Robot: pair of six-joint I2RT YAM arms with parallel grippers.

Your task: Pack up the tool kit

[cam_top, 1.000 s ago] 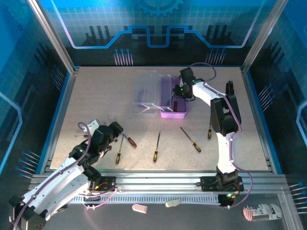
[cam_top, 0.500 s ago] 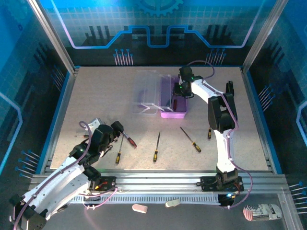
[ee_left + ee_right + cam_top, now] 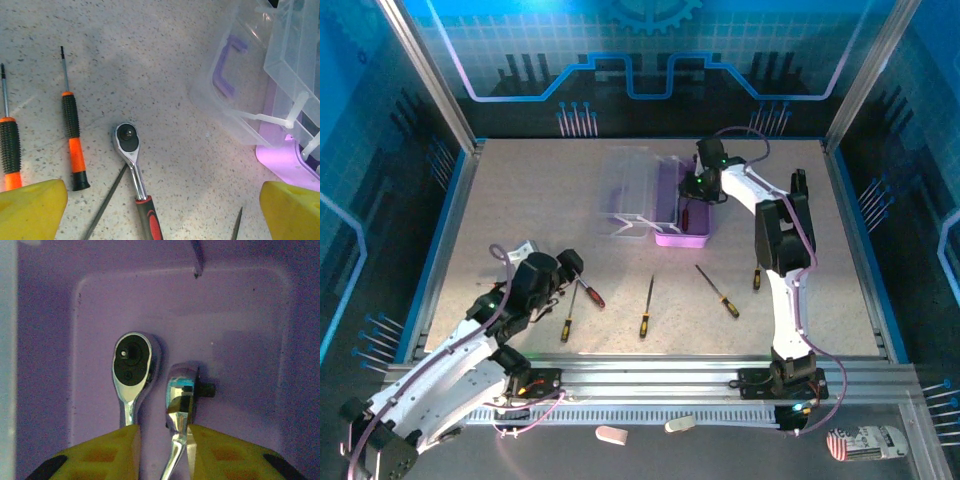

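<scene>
Next, I take the ratchet's handle (image 3: 595,298) with my left gripper and hand it over, because the red-handled ratchet (image 3: 585,285) lies far from my right gripper at the purple base.
The tool kit case lies open at the table's far middle, its clear lid (image 3: 625,190) to the left of its purple base (image 3: 682,238). My right gripper (image 3: 698,190) reaches down into the base (image 3: 240,330). Its jaws (image 3: 162,450) stand slightly open around a chrome ratchet (image 3: 181,395) tipped on its edge, which leans on the right finger. A second ratchet (image 3: 132,365) lies flat beside it. My left gripper (image 3: 568,275) hovers open over a red-handled ratchet (image 3: 131,155) and an orange-black screwdriver (image 3: 74,140).
More slim screwdrivers lie across the near table: one (image 3: 567,322) by the left gripper, one (image 3: 646,307) in the middle, one (image 3: 718,291) right of it. Another (image 3: 756,272) sits beside the right arm. The case's purple handle (image 3: 226,70) faces the left gripper.
The right gripper's jaws have parted inside the purple base, loosening their hold on the upright ratchet. The left arm has shifted a little to the right.
</scene>
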